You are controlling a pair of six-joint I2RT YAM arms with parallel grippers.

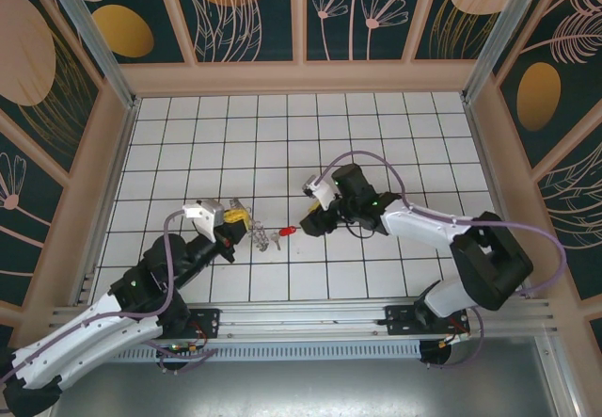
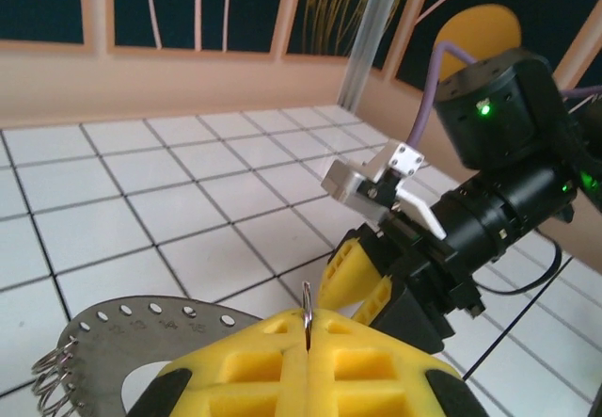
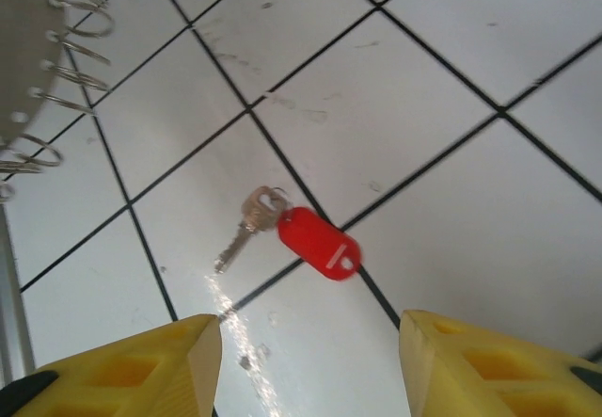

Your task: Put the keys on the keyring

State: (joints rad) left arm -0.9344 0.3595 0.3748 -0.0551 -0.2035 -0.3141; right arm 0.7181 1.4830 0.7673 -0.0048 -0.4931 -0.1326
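Observation:
The red tag (image 3: 324, 246) is clear of the keyring and ahead of my right gripper's open fingers, so that gripper should keep going down and close beside the key.
The key (image 3: 246, 225), small and silver with a red plastic tag (image 3: 320, 243), lies flat on the white tiles; from above it shows as the key (image 1: 280, 235) in the middle of the floor. My right gripper (image 3: 310, 365) hovers open just short of it, with nothing between its yellow fingers (image 3: 132, 370). My left gripper (image 2: 308, 328) is shut on a thin wire loop (image 2: 307, 302) of the keyring (image 2: 113, 321), a flat metal disc with holes and wire rings along its edge. From above, the keyring (image 1: 257, 237) sits just left of the key.
The two grippers face each other closely, with the right gripper (image 2: 376, 276) right in front of the left one. The keyring's wire edge (image 3: 66, 40) reaches into the right wrist view's top left. Wooden walls (image 1: 301, 76) enclose the tiled floor.

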